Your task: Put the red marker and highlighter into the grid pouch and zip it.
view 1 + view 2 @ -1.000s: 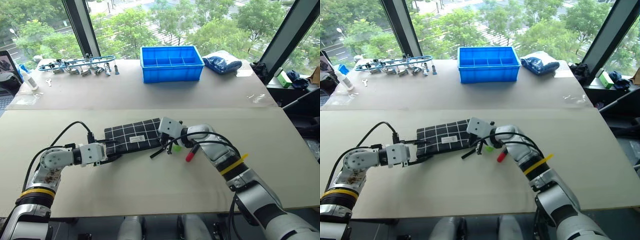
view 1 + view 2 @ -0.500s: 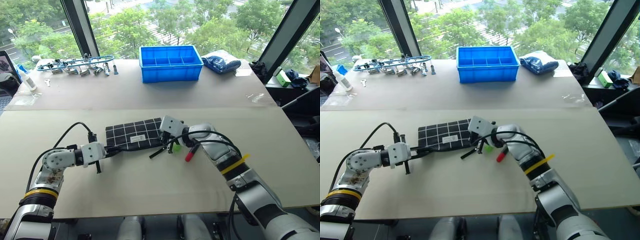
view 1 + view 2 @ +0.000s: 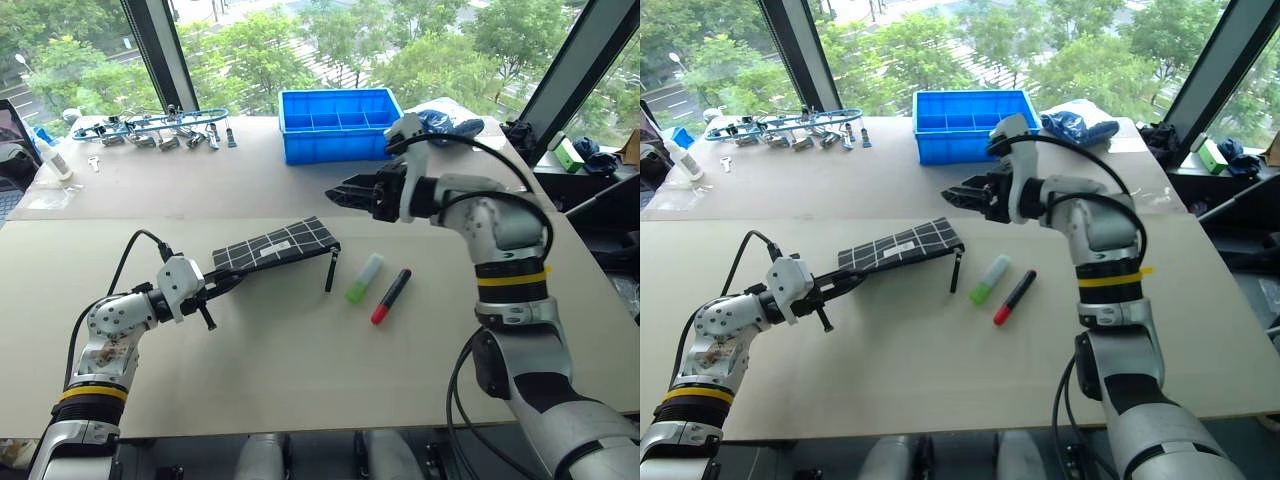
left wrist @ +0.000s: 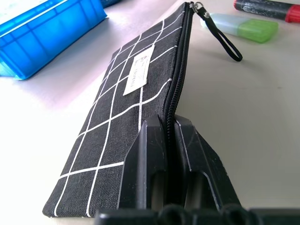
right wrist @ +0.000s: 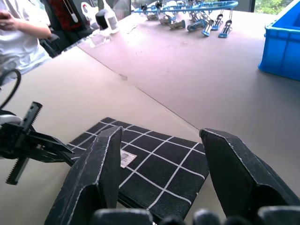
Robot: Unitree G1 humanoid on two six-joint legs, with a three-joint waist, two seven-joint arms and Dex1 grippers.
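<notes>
My right gripper is yet to take the red marker, as the grid pouch's zipper (image 4: 177,84) is shut, and should first pull the zipper's hanging strap (image 3: 331,272) toward my left gripper.
The grid pouch (image 3: 275,247) is black with white lines. It is held on edge and tilted just above the table, its zipper side up, as the left wrist view (image 4: 136,84) shows. My left gripper (image 3: 222,283) is shut on its near end. The zipper pull's black strap (image 3: 330,270) hangs at the far end. To the right of it, the highlighter (image 3: 364,278) and the red marker (image 3: 390,295) lie side by side on the table. My right gripper (image 3: 340,192) hangs open and empty in the air, above and behind them.
A blue bin (image 3: 343,125) stands on the far table. A rack of clips (image 3: 160,128) is to its left and a dark blue bag (image 3: 445,125) to its right. A white bottle (image 3: 55,160) stands at far left. A person (image 5: 18,28) sits beyond the table.
My right gripper let go at the pouch's zipper end, opened, and rose up and to the right. My left gripper shut on the pouch's near end and tipped the pouch up on edge.
</notes>
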